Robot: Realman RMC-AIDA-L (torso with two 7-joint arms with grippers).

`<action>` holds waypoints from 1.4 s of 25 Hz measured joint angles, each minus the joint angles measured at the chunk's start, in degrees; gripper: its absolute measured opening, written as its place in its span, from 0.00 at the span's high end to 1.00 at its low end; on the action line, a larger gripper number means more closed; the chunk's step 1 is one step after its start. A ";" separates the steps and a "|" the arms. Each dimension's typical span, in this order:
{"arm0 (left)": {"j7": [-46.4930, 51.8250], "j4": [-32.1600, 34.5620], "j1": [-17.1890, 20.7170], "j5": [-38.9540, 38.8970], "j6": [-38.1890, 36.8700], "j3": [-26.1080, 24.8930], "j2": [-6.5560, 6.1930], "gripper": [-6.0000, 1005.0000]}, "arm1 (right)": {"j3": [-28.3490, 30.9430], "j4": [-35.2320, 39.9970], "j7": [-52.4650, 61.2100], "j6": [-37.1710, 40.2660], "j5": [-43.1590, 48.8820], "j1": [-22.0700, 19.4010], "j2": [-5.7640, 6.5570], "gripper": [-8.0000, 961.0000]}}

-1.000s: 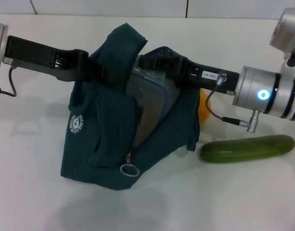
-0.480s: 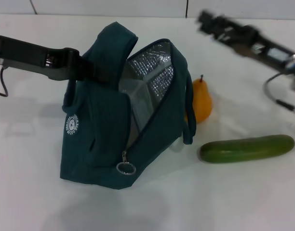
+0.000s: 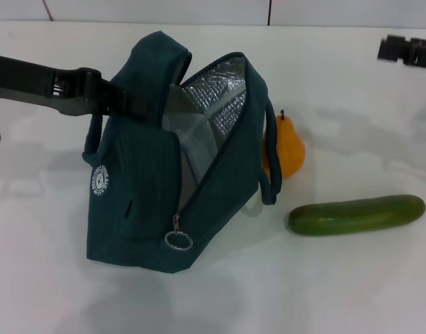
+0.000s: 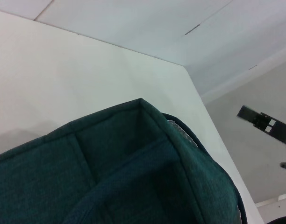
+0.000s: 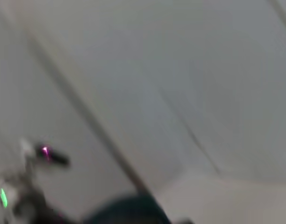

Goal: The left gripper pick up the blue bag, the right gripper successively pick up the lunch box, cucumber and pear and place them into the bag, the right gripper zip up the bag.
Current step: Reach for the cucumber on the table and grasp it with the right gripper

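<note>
My right gripper should keep moving down to the cucumber, which lies clear of the blue bag and pear, and close across its half farther from the bag.
The blue bag stands open on the white table, its silver lining showing. My left gripper is shut on the bag's top strap and holds it up; the left wrist view shows the bag's top close up. A pale lunch box sits inside the bag, mostly hidden. The orange pear stands just right of the bag. The green cucumber lies at the front right. My right gripper is far off at the upper right edge, empty.
The bag's zipper pull ring hangs at the front lower end of the opening. A loose strap hangs beside the pear. The right wrist view is blurred, with a dark teal shape low down.
My right gripper has pulled out of the bag, leaving the lunch box inside, and swung up to the far right. The bag has shifted slightly left.
</note>
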State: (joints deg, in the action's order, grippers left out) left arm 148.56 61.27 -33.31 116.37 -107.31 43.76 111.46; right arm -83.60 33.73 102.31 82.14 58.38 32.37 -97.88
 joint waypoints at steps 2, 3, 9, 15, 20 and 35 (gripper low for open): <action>-0.31 -0.12 0.02 0.00 0.00 0.01 -0.05 0.96 | 6.93 5.92 5.82 0.70 14.51 0.88 0.26 0.15; -0.38 -0.12 0.05 0.03 -0.01 0.00 -0.05 0.96 | 9.00 8.04 7.42 1.23 19.02 1.08 0.10 0.14; -0.51 -0.12 0.18 0.20 0.00 0.18 -0.06 0.96 | 21.28 25.01 13.57 14.60 52.88 5.43 -3.34 0.11; -0.55 -0.12 -0.10 0.44 0.00 0.36 -0.04 0.96 | 21.79 33.41 6.71 26.29 64.35 8.55 -6.62 0.11; -0.47 -0.95 -0.79 0.59 0.00 0.37 -0.03 0.96 | 18.77 35.94 5.04 26.22 73.57 9.90 -10.00 0.12; 0.38 -2.14 -1.79 0.63 0.00 0.35 -0.36 0.95 | 4.68 35.44 1.82 14.64 84.31 10.31 -17.27 0.12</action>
State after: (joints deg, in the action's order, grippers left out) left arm 148.94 59.13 -35.10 117.00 -107.31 44.12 111.10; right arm -78.92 69.17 104.13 96.78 142.69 42.68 -115.15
